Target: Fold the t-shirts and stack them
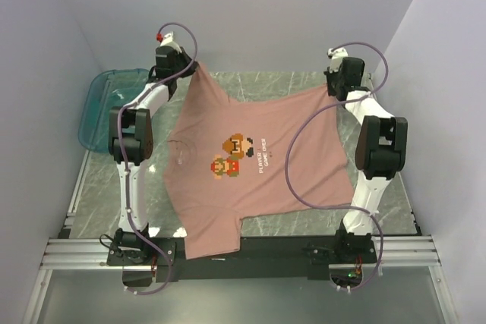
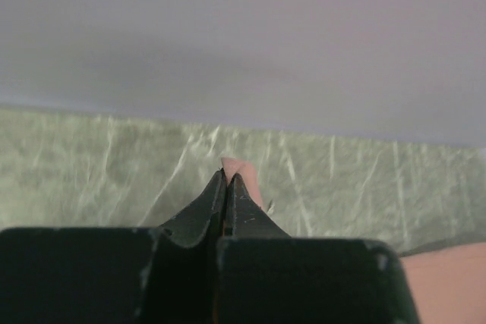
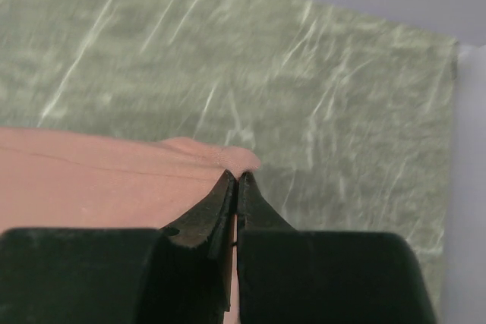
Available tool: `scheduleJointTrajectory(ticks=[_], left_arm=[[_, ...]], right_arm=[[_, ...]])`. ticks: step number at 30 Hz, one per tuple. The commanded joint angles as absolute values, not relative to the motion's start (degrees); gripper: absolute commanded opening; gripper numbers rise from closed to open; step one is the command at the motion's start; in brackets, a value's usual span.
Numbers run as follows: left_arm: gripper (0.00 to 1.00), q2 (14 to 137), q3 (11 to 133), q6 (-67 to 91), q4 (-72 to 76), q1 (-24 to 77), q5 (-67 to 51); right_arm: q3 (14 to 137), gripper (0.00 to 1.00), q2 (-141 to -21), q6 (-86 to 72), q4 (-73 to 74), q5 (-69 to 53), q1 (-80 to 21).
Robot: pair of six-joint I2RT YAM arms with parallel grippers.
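The t-shirt's near sleeve (image 1: 213, 242) hangs over the front edge of the table, so both my grippers should pull the t-shirt toward the far wall (image 1: 262, 52) before they fold the t-shirt's far edge back.
The salmon-pink t-shirt (image 1: 250, 165), with a pixel-art character print and white lettering, hangs stretched between my two grippers above the table. My left gripper (image 1: 187, 64) is shut on its far left corner; the left wrist view shows pink cloth (image 2: 244, 176) pinched at the fingertips. My right gripper (image 1: 334, 89) is shut on the far right corner, and the right wrist view shows the hem (image 3: 114, 180) gathered at the closed tips. The near part of the shirt drapes over the table's front edge.
A teal translucent plastic bin (image 1: 102, 108) stands at the left edge of the green marbled table (image 1: 266, 81). White walls close in the back and both sides. A metal rail (image 1: 76, 252) runs along the front.
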State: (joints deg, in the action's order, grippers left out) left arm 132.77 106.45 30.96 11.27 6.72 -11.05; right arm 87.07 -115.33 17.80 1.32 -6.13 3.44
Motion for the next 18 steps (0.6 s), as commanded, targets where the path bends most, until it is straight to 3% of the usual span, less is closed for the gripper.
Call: scheduleJointTrajectory(ticks=[1,18], left_arm=[[0.0,131.05,113.64,31.9,15.82,5.98,-9.76],[0.0,120.59,98.81,31.02,21.71,3.6,-21.26]], right_arm=[[93.51,0.0,-115.66,15.82,-4.92,-2.29,4.22],[85.88,0.0,-109.25,13.01,-4.48,-10.1,5.89]])
